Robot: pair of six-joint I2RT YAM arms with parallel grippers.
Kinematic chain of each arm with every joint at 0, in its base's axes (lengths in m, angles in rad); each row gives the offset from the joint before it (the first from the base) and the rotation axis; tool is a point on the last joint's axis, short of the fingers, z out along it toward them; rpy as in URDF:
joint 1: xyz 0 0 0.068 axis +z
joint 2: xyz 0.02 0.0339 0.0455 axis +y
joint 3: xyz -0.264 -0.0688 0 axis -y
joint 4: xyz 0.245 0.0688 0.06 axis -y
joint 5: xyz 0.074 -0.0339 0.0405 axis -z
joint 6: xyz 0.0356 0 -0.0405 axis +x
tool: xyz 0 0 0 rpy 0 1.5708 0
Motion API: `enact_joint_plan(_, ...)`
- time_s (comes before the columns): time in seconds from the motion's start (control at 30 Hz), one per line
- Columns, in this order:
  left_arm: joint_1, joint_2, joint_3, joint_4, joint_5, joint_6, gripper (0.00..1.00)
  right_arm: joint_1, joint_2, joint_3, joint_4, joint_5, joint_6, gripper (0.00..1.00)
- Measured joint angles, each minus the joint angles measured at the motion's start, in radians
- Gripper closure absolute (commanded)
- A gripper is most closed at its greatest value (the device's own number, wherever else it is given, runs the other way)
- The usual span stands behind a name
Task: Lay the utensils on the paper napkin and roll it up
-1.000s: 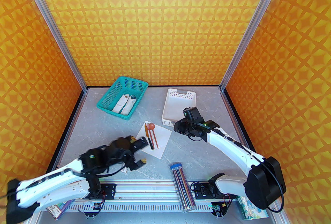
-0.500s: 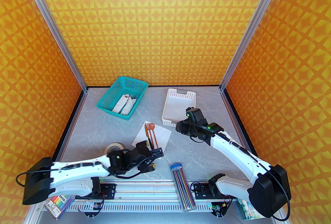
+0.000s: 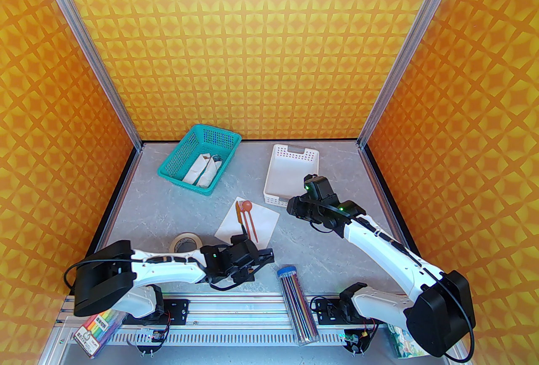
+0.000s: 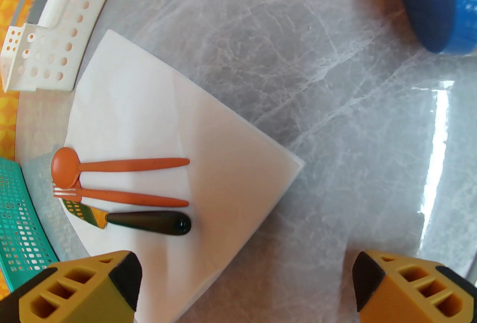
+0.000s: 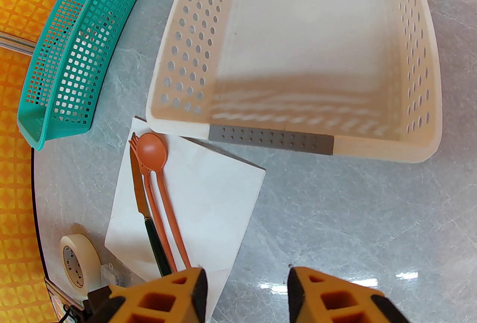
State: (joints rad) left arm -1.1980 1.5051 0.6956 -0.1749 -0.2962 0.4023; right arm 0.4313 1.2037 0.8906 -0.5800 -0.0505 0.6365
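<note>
The napkin's near edge (image 5: pixel 132 267) will reach over the utensils' handles when the robot folds it, since a wide part of the napkin (image 5: pixel 213 285) shows past those handles.
The white paper napkin (image 3: pixel 261 224) lies flat at mid-table, also in the left wrist view (image 4: pixel 156 116) and right wrist view (image 5: pixel 212 194). On its left part lie the utensils side by side: a reddish-brown spoon (image 4: pixel 65 166), an orange fork (image 4: pixel 134 196) and a dark-handled knife (image 4: pixel 149 222). My left gripper (image 3: pixel 259 264) is open wide, low over the napkin's near corner, holding nothing (image 4: pixel 244 273). My right gripper (image 3: pixel 293 207) hovers just right of the napkin, in front of the tray, jaws apart and empty (image 5: pixel 246 288).
A teal basket (image 3: pixel 198 161) at the back left holds two white rolled bundles (image 3: pixel 202 171). A white slotted tray (image 3: pixel 290 178) stands behind the napkin. A tape roll (image 3: pixel 185 242) sits left of it. A tube of sticks (image 3: pixel 294 300) lies at the near edge.
My left arm swung right and back toward the near edge, uncovering the tape roll; its gripper now sits at the napkin's near corner. The right arm drew back slightly.
</note>
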Motion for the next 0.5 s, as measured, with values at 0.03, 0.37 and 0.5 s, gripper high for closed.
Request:
enact_joint_plan(0.03, 0.0, 0.009, 0.005, 0.005, -0.005, 0.003, 0.01, 0.0, 0.0, 0.0, 0.0, 0.0, 0.0, 0.58)
enact_joint_plan(0.37, 0.011, 0.079, 0.049, 0.049, -0.035, 0.045, 0.01, 0.0, 0.0, 0.0, -0.003, -0.002, 0.0, 0.58)
enact_joint_plan(0.5, 0.033, 0.092, 0.055, 0.076, -0.032, 0.061, 0.01, 0.0, 0.0, 0.0, -0.007, -0.002, -0.001, 0.58)
